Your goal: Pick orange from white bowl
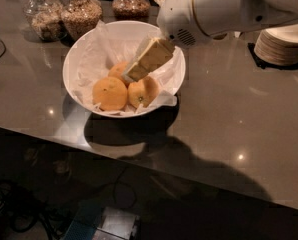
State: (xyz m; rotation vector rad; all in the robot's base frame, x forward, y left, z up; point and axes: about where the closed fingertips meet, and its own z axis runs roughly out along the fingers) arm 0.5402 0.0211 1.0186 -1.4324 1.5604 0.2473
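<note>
My gripper should pull back, tip steeper and go down over the paler orange [142, 92], because it slants across the bowl with the ends of its fingers near the back orange [119, 70].
The white bowl [79, 59], lined with crumpled white paper, stands on the grey counter and holds three oranges. The paler orange [144, 91] with a small dark dot lies at the bowl's front right. A deeper-orange one [109, 93] lies to its left. A third orange [118, 70] sits behind them, partly hidden. My gripper [132, 75] reaches down from the upper right on the white arm. Its tip hangs over the bowl's middle, just above the paler orange and the back one. It holds nothing that I can see.
Glass jars of grains [82, 15] stand behind the bowl along the counter's back. A stack of small pale plates [282, 45] sits at the right. The counter's front edge [139, 159] runs below the bowl, with dark floor and cables beneath it.
</note>
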